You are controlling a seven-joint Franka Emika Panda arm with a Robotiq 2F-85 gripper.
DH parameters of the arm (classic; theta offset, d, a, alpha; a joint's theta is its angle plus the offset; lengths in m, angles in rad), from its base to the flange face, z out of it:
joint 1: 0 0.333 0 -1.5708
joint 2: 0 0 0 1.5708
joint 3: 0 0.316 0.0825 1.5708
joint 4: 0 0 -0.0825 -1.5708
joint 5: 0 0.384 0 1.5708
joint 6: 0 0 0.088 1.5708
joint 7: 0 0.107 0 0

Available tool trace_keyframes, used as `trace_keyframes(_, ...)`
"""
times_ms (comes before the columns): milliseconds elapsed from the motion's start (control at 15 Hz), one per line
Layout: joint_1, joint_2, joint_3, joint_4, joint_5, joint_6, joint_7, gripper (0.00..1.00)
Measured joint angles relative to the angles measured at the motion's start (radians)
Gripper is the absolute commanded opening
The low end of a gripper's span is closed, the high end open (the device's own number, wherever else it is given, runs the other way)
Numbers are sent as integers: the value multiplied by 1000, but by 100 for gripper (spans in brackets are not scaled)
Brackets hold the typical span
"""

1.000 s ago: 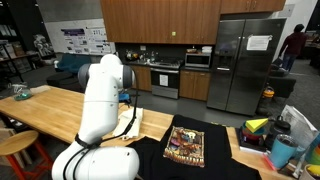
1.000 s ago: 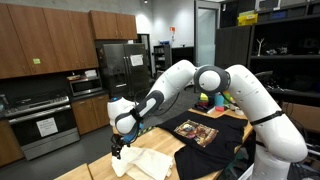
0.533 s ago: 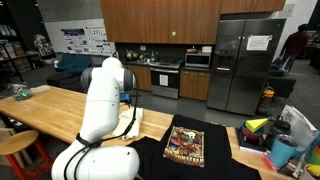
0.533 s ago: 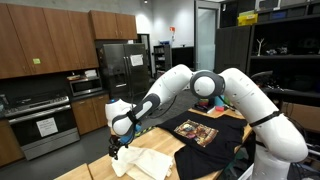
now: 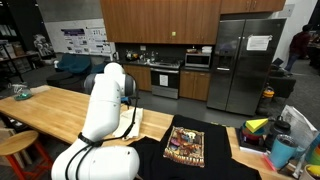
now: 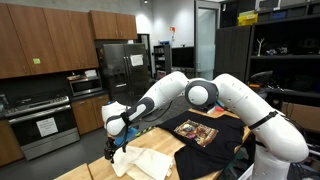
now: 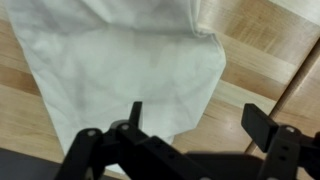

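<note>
Next, my gripper turns to line up with the cream cloth's edge (image 7: 200, 106), which slants under its open fingers, before I close it on the cloth (image 7: 214, 74) near the cloth's corner.
A cream folded cloth (image 7: 120, 70) lies on the wooden table (image 7: 260, 50) and fills most of the wrist view. It also shows in an exterior view (image 6: 150, 162) beside a black T-shirt with a printed picture (image 6: 200, 132). My gripper (image 7: 197, 122) hangs just above the cloth's corner, jaws wide apart and empty, one finger over the cloth and the other over bare wood. In an exterior view the gripper (image 6: 111, 150) is low over the table's near left end. In the other exterior view the arm (image 5: 105, 105) hides the gripper.
The black T-shirt (image 5: 185, 146) is spread on the table next to the cloth. A bin of colourful items (image 5: 272, 135) stands at the table's end. A small object (image 5: 20, 93) lies at the other end. Kitchen cabinets and a steel fridge (image 5: 245, 60) stand behind.
The arm has lowered and stretched toward the cloth's end; the gripper has come down closer to the table. The cloth has not moved.
</note>
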Motion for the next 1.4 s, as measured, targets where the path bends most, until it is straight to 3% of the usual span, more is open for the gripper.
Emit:
trace_keyframes(400,3,22,0,30,8,-26,7,100)
trace_keyframes(800,23,31,-30,38,28,-109,152,100)
trace_keyframes(1133,41,39,-29,46,28,8,195,100)
trace_keyframes(1400,76,75,-54,113,28,-10,220,100)
